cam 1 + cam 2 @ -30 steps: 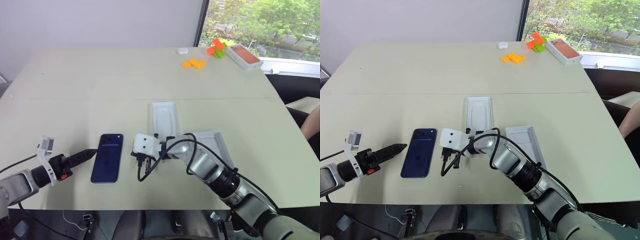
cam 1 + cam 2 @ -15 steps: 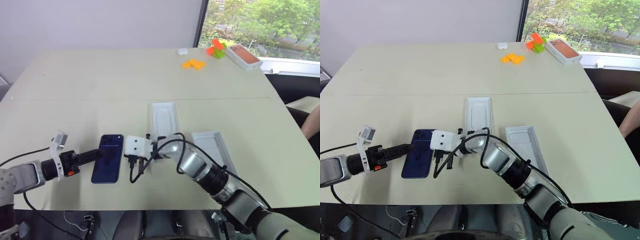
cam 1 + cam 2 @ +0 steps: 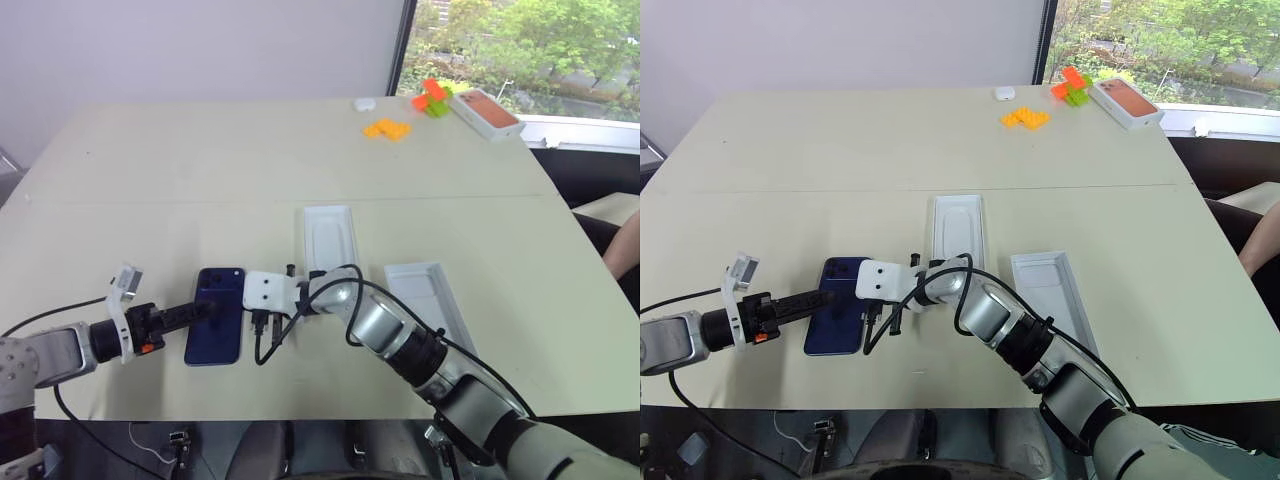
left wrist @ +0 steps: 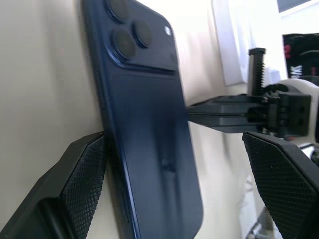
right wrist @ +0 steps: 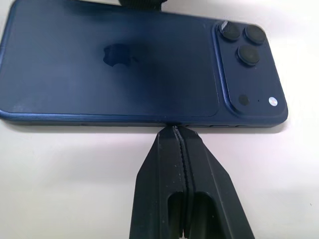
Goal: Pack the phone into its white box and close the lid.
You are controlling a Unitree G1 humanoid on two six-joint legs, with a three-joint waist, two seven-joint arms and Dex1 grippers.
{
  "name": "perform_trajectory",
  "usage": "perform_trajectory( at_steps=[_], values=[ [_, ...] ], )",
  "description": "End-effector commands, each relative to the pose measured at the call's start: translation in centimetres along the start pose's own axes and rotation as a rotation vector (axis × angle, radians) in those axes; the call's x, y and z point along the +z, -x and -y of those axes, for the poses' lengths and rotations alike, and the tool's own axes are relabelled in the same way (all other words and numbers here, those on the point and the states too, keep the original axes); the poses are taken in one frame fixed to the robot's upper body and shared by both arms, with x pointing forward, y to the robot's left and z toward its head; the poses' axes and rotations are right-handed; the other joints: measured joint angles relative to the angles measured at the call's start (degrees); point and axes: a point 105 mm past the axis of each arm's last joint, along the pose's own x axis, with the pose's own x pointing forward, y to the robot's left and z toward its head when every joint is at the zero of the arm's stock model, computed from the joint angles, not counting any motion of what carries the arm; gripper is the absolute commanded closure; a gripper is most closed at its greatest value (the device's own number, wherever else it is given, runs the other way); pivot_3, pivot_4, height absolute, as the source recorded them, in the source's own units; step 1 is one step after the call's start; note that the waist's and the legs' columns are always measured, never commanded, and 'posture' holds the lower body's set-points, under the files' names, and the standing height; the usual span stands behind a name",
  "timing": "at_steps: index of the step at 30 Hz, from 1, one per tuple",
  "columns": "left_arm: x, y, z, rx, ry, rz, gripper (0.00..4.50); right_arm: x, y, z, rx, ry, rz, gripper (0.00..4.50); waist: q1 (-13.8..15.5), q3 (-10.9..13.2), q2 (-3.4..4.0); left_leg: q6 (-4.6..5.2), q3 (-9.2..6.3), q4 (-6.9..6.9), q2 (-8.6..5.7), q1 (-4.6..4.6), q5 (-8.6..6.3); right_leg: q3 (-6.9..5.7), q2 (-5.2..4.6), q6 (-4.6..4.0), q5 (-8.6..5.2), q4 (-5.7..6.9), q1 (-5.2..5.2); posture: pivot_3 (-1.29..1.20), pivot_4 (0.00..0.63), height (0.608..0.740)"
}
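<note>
The white box's inside [image 3: 330, 237] looks only just wider than the dark blue phone [image 3: 214, 335], so I expect the phone to almost fill it when the robot lowers the phone in.
The dark blue phone [image 3: 216, 316] lies back up on the table, camera cluster at its far end. My left gripper [image 4: 174, 144] is open, with the phone between its fingers [image 4: 79, 174]; one finger lies against a long edge and the other stands apart. My right gripper [image 5: 174, 130] is shut and empty, its tips touching the phone's other long edge. The white box [image 3: 306, 240] lies behind the phone, its white inside showing an oval outline. To its right the lid [image 3: 425, 290] rests hollow side up, partly hidden by my right arm.
At the far right corner sit a white box with a salmon-orange phone picture [image 3: 488, 110], orange blocks [image 3: 388, 127], orange and green blocks [image 3: 433, 95] and a small white object [image 3: 364, 102]. A person's arm [image 3: 625, 245] shows at the right edge.
My left gripper has slid right until its open fingers reach around the phone. My right gripper has moved left to the phone's other long edge. The phone has not moved.
</note>
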Motion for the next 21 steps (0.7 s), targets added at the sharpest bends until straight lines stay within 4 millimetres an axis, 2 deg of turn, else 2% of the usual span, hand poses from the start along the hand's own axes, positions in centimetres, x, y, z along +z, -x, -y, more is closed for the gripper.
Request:
perform_trajectory(
  at_steps=[1, 9, 12, 17, 21],
  values=[
    [-3.7, -1.7, 0.7, -0.075, 0.11, -0.157, 0.04, 2.0, 0.2, 0.1, -0.005, 0.019, 0.083, 4.5, 0.1, 0.0, -0.01, 0.0, 0.0, 0.0, -0.02, -0.01, 0.0, 0.0, -0.02, 0.0, 0.0, -0.01, 0.0, 0.0, 0.15, 0.74],
    [-4.1, -2.0, 0.9, -0.093, 0.138, -0.15, 0.04, 1.8, 0.2, 0.0, 0.0, -0.007, 0.084, 4.5, 0.0, 0.0, -0.02, -0.17, 0.01, 0.0, -0.07, -0.07, 0.09, 0.0, -0.06, 0.0, 0.0, -0.17, 0.0, 0.0, 0.15, 0.74],
    [-4.0, -1.7, 0.5, -0.063, 0.138, -0.141, 0.86, 1.7, 0.4, 0.1, -0.007, -0.01, 0.078, 4.5, -0.2, 0.0, -0.04, -0.16, 0.01, 0.0, -0.07, -0.07, 0.08, 0.01, -0.06, 0.0, 0.0, -0.17, 0.0, 0.0, 0.15, 0.74],
    [-3.1, -0.8, -0.5, -0.013, 0.137, -0.096, 3.29, 1.6, 1.0, 0.6, -0.019, -0.007, 0.075, 4.5, -0.3, 0.0, -0.12, -0.17, 0.01, -0.03, -0.05, -0.14, 0.09, 0.01, -0.04, 0.0, 0.0, -0.15, -0.12, 0.0, 0.15, 0.74],
    [-3.1, -0.8, -0.8, 0.001, 0.137, -0.092, 3.29, 1.7, 1.5, 0.9, -0.031, -0.004, 0.075, 4.5, -0.4, 0.0, -0.16, -0.18, 0.0, -0.06, -0.01, -0.16, 0.09, 0.01, -0.01, 0.0, 0.0, -0.12, -0.17, 0.0, 0.15, 0.74]
  ],
)
